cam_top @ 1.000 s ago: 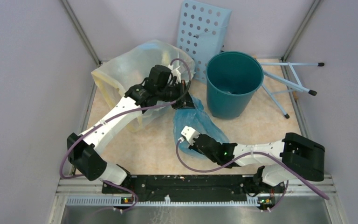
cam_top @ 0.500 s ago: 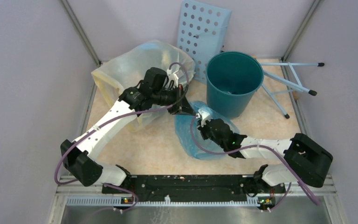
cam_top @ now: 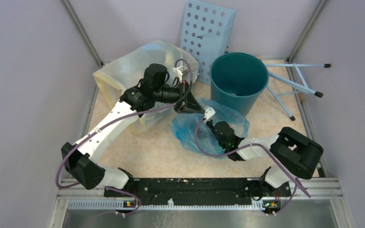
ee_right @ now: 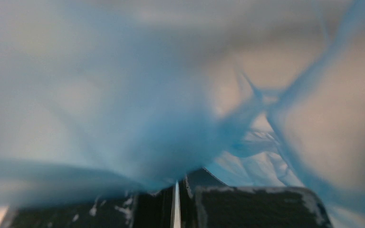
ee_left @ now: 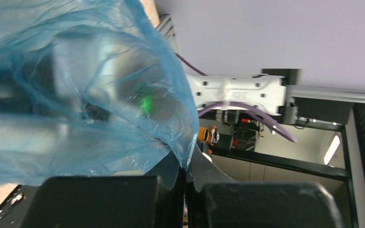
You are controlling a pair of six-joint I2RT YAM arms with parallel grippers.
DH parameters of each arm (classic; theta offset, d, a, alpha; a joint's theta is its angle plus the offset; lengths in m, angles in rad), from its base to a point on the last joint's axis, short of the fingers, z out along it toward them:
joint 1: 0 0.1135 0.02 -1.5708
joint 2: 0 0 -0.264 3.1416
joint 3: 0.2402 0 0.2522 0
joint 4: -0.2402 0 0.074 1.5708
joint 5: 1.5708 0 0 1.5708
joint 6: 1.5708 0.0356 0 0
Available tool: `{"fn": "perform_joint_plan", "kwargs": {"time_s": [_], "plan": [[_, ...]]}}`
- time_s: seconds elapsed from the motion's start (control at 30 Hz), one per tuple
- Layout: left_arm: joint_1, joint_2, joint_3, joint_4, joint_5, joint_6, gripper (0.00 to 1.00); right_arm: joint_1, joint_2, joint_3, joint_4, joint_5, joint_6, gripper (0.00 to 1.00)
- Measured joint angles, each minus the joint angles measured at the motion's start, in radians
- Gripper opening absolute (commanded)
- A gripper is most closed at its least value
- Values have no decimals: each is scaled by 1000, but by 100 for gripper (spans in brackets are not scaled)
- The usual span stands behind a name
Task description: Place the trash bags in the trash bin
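Observation:
The robot's right gripper is deep in the light-blue trash bag's folds [cam_top: 205, 136], so it should pull out, open and grip the bag's rim across from the left gripper.
The light-blue trash bag [cam_top: 188, 134] lies crumpled on the floor just in front of the dark-teal trash bin [cam_top: 229, 107], which stands upright. My left gripper [cam_top: 191, 109] is shut on the bag's upper edge; in the left wrist view the film [ee_left: 100, 95] runs down into the pinched fingertips [ee_left: 186, 167]. My right gripper [cam_top: 208, 117] sits among the bag's folds near the bin's base. In the right wrist view blue film [ee_right: 138, 109] drapes over its shut jaws [ee_right: 177, 184] and appears caught between them.
A large whitish translucent bag [cam_top: 133, 66] sits behind the left arm. A pale-blue perforated panel [cam_top: 206, 28] leans on the back wall, and a pale-blue legged frame [cam_top: 294, 81] lies right of the bin.
My right gripper has swung from the near floor up toward the bin, dragging the bag with it and spreading it wider. The left gripper has kept its hold and risen a little.

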Motion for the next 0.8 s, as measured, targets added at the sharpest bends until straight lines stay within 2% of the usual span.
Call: {"fn": "perform_joint_plan", "kwargs": {"time_s": [0.23,0.5,0.63,0.8], "plan": [[19,10,137,121,150,-113,0,6,61,0,-20,-24,29,0],[19,-8,174,239,309,-190,0,6,84,-3,-136,-11,75,0],[19,-48,155,211,309,-161,0,6,-8,-23,-217,18,69,0],[19,-73,140,92,281,-79,0,11,-192,-27,-294,32,35,0]]}}
